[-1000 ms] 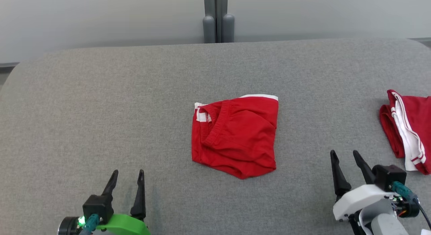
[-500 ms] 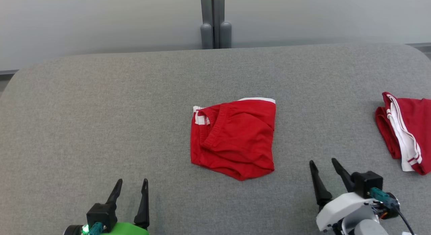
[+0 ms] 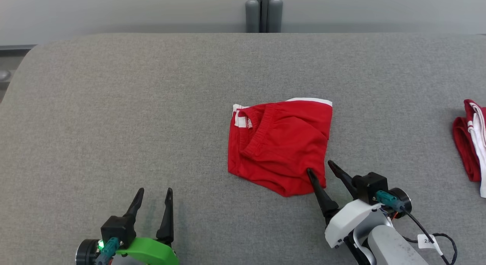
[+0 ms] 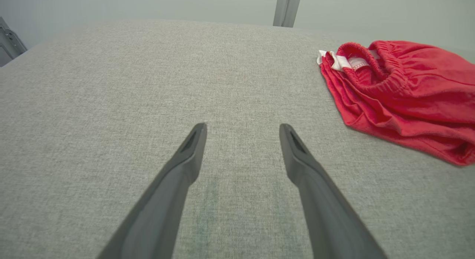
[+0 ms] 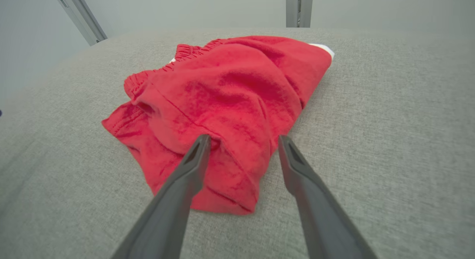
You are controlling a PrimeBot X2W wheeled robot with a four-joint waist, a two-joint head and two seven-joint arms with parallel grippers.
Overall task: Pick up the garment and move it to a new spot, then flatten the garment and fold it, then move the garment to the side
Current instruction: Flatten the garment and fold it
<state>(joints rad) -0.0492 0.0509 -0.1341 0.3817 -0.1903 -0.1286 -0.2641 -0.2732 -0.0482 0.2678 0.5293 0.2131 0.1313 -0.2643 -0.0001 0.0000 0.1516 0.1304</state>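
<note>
I expect the garment [image 3: 291,139] to stay folded and come along when I carry its edge, because the red garment's layers lie stacked [image 3: 241,169] in a compact square.
A crumpled red garment [image 3: 281,143] with white trim and an elastic waistband lies in the middle of the grey padded table [image 3: 114,105]. My right gripper [image 3: 319,166] is open at the garment's near right corner: one finger rests over the red fabric, the other stands just off its edge. In the right wrist view the gripper [image 5: 243,138] straddles that corner of the garment [image 5: 230,99]. Over bare table at the lower left my left gripper [image 3: 155,190] stands open. The left wrist view shows it [image 4: 243,126] holding nothing, with the garment [image 4: 400,88] off to its right.
A second red and white garment [image 3: 469,143] lies folded at the table's right edge. A grey post [image 3: 264,10] stands behind the table's far edge. A cable with a white tag [image 3: 427,240] trails from my right wrist.
The head camera has shifted. My right gripper has moved left and forward from bare table to the garment's near right corner. The left gripper stays open in the same place.
</note>
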